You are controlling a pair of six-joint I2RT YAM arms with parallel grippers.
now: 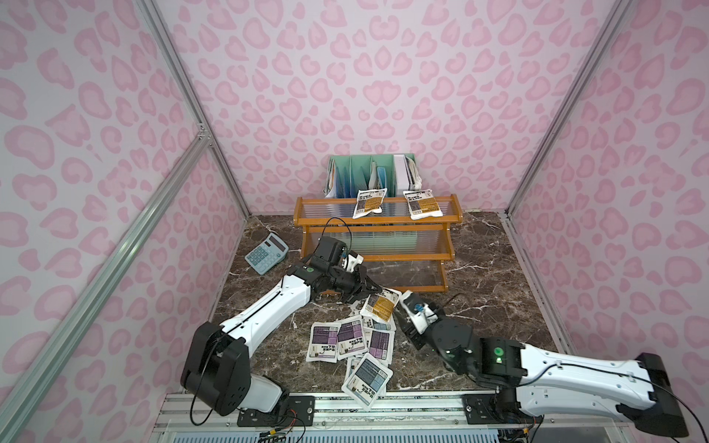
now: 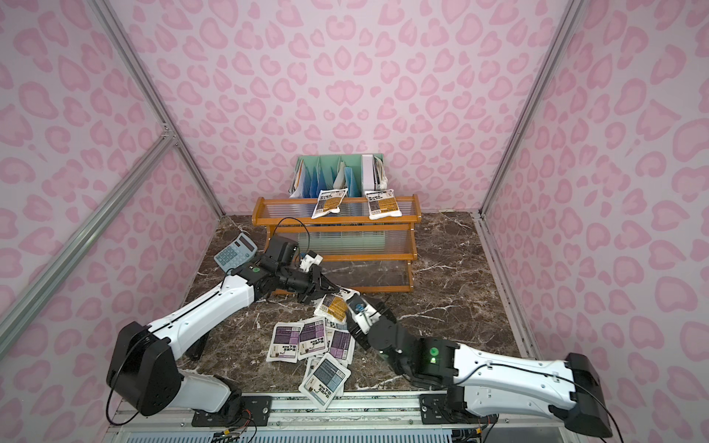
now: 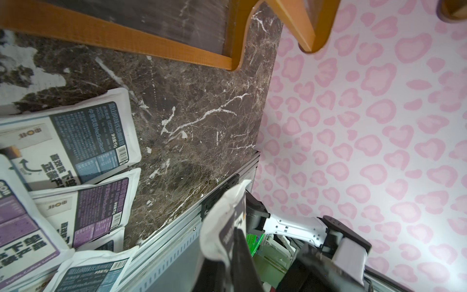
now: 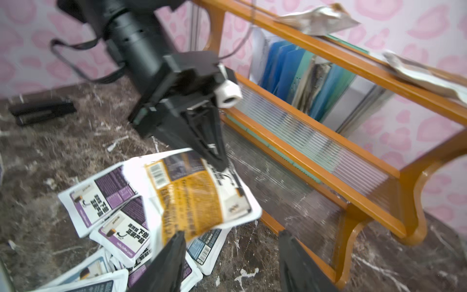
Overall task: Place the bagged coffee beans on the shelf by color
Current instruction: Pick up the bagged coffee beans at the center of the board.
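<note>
The yellow-orange pouch is held in my left gripper by its upper end (image 1: 387, 293). Next, my right gripper grabs its lower corner (image 1: 385, 320) before putting the pouch down on the top level.
My left gripper (image 1: 374, 287) (image 3: 236, 235) is shut on the corner of a yellow-orange pouch (image 1: 380, 307) (image 4: 194, 197), which hangs above the pile just in front of the shelf (image 1: 378, 221). My right gripper (image 4: 232, 233) is open just to the right of that pouch, with its fingers apart and nothing between them. Two more yellow-orange pouches (image 1: 369, 203) (image 1: 422, 204) lie on the shelf's top tier. Three purple pouches (image 1: 324, 341) and the grey-blue pouches (image 1: 368, 377) lie overlapping on the marble floor between my arms.
A light-blue calculator (image 1: 266, 253) lies left of the shelf. A mint-green file rack (image 1: 368, 172) with folders stands behind the shelf against the pink wall. The metal rail (image 1: 383, 406) runs along the front edge, with one grey-blue pouch overhanging it.
</note>
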